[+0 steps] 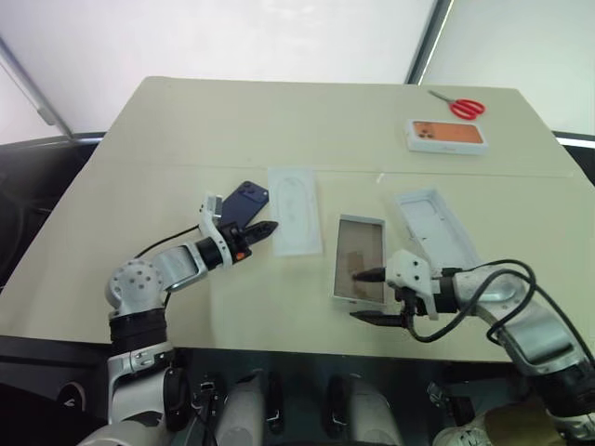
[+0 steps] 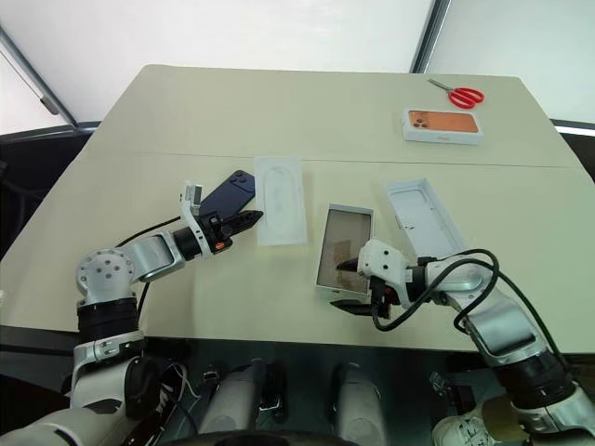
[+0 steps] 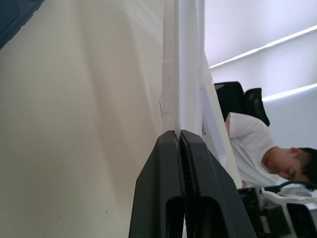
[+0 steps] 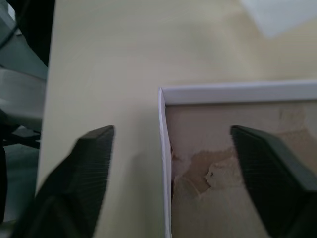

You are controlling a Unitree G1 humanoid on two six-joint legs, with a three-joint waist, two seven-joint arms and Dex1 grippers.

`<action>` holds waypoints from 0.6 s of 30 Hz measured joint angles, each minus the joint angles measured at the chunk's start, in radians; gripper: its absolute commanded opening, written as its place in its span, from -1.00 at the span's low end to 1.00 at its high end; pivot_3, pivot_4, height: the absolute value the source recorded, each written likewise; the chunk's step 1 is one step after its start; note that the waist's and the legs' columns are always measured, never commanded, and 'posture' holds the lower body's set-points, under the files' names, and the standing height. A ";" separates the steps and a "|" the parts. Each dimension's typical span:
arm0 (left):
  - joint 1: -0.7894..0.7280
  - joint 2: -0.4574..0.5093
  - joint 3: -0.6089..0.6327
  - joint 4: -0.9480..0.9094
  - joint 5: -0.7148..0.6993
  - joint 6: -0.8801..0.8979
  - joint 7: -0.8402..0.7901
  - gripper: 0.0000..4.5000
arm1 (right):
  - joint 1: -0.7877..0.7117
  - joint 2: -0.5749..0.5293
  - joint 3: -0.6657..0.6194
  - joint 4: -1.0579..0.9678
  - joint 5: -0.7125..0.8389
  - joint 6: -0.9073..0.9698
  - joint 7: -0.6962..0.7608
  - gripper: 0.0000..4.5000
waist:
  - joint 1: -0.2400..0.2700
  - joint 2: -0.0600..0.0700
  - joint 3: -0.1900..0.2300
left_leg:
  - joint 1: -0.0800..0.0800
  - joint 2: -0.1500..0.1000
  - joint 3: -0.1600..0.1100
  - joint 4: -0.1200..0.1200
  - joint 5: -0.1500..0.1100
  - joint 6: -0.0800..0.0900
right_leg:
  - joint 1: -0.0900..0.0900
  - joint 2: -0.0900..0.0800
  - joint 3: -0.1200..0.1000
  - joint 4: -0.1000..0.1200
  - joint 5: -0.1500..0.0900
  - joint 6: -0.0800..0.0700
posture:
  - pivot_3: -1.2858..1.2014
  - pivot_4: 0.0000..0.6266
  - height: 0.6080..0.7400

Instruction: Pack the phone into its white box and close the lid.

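Observation:
My right gripper should move the box (image 1: 345,299) toward my left gripper before the tray goes in, because the white box is closer to the front edge than the insert tray (image 1: 296,212).
The dark navy phone (image 1: 245,202) lies on the table, camera end away from me, left of a white insert tray (image 1: 296,210). My left gripper (image 1: 267,229) is shut, level above the phone's near end, with its tips against the tray's left edge. I see the tray's thin white edge pinched between the fingers in the left wrist view. The white box (image 1: 360,258) with its tan floor sits at centre front. My right gripper (image 1: 372,297) is open across the box's near end, one finger (image 4: 94,163) outside the wall (image 4: 237,92) and the other over the floor. The lid (image 1: 435,228) lies inside-up to the right of the box.
A box with an orange phone picture (image 1: 446,136) and red-handled scissors (image 1: 457,105) lie at the far right of the table. The front table edge (image 1: 279,346) runs in front of both grippers, nearer to the right one. A person in a white shirt (image 3: 250,148) is seated beside the table.

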 measured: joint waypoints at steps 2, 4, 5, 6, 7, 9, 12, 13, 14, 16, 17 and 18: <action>-0.004 0.007 0.001 0.000 -0.002 -0.001 0.004 -1.00 | -0.005 0.001 0.002 0.015 -0.025 -0.040 -0.001 -0.53 | 0.000 0.000 0.000 | 0.000 0.000 0.000 0.000 0.000 0.000 | 0.000 0.000 0.000 0.000 0.000 0.000 | 0.03 -0.52 0.96; -0.012 0.012 0.006 0.000 -0.006 -0.003 0.014 -1.00 | -0.019 0.013 0.007 0.027 -0.029 -0.048 0.001 -0.98 | -0.001 -0.001 0.000 | 0.000 0.000 0.000 0.000 0.000 0.000 | 0.000 0.000 0.000 0.000 0.000 0.000 | 0.03 -0.52 0.96; -0.019 0.012 0.006 0.000 -0.006 -0.006 0.017 -1.00 | -0.028 0.022 0.009 0.033 -0.031 -0.050 -0.001 -0.98 | 0.000 -0.001 0.000 | 0.000 0.000 0.000 0.000 0.000 0.000 | 0.000 0.000 0.000 0.000 0.000 0.000 | 0.03 -0.52 0.96; -0.027 0.012 0.006 0.000 -0.006 -0.015 0.017 -1.00 | -0.043 0.029 0.013 0.042 -0.037 -0.059 -0.002 -0.98 | 0.000 -0.001 0.000 | 0.000 0.000 0.000 0.000 0.000 0.000 | 0.000 0.000 0.000 0.000 0.000 0.000 | 0.03 -0.52 0.96; -0.039 0.011 0.009 0.001 -0.008 -0.021 0.021 -1.00 | -0.063 0.037 0.018 0.056 -0.048 -0.077 -0.003 -0.98 | 0.000 -0.001 0.000 | 0.000 0.000 0.000 0.000 0.000 0.000 | 0.000 0.000 0.000 0.000 0.000 0.000 | 0.03 -0.52 0.96; -0.065 0.006 0.015 0.001 -0.016 -0.024 0.036 -1.00 | -0.096 0.048 0.029 0.083 -0.074 -0.114 -0.004 -0.98 | 0.000 -0.001 0.000 | 0.000 0.000 0.000 0.000 0.000 0.000 | 0.000 0.000 0.000 0.000 0.000 0.000 | 0.03 -0.52 0.96; -0.112 -0.013 0.051 0.029 -0.051 -0.025 0.076 -1.00 | -0.158 0.087 0.068 0.164 -0.139 -0.194 -0.015 -0.98 | -0.002 -0.001 0.000 | 0.000 0.000 0.000 0.000 0.001 0.000 | 0.000 0.001 0.000 0.000 0.000 0.000 | 0.03 -0.52 0.96; -0.124 -0.016 0.055 0.035 -0.055 -0.025 0.083 -1.00 | -0.173 0.101 0.076 0.188 -0.153 -0.214 -0.018 -0.98 | -0.003 -0.001 0.000 | 0.000 0.000 0.000 0.000 0.001 0.000 | 0.000 0.001 0.000 0.000 0.000 0.000 | 0.03 -0.52 0.96; -0.137 -0.018 0.067 0.046 -0.066 -0.025 0.096 -1.00 | -0.206 0.128 0.092 0.229 -0.174 -0.244 -0.020 -0.98 | -0.004 -0.001 0.000 | 0.000 0.000 0.000 0.000 0.001 0.000 | 0.000 0.002 0.000 0.000 0.000 0.000 | 0.03 -0.52 0.96; -0.154 -0.025 0.078 0.057 -0.089 -0.023 0.115 -1.00 | -0.257 0.167 0.113 0.291 -0.213 -0.288 -0.039 -0.98 | -0.008 -0.001 0.000 | 0.001 0.000 0.000 0.000 0.002 -0.001 | 0.000 0.002 0.000 0.001 0.000 0.000 | 0.03 -0.52 0.96; -0.157 -0.026 0.078 0.058 -0.095 -0.023 0.120 -1.00 | -0.276 0.183 0.116 0.319 -0.225 -0.305 -0.048 -0.98 | -0.010 -0.001 0.000 | 0.001 0.000 0.000 0.000 0.002 -0.001 | 0.000 0.002 0.000 0.001 0.000 0.000 | 0.03 -0.52 0.96; -0.158 -0.028 0.078 0.058 -0.096 -0.023 0.124 -1.00 | -0.292 0.198 0.116 0.345 -0.233 -0.314 -0.054 -0.98 | -0.011 -0.001 0.000 | 0.001 0.000 0.000 0.000 0.002 -0.001 | 0.000 0.002 0.000 0.002 0.000 0.000 | 0.03 -0.52 0.96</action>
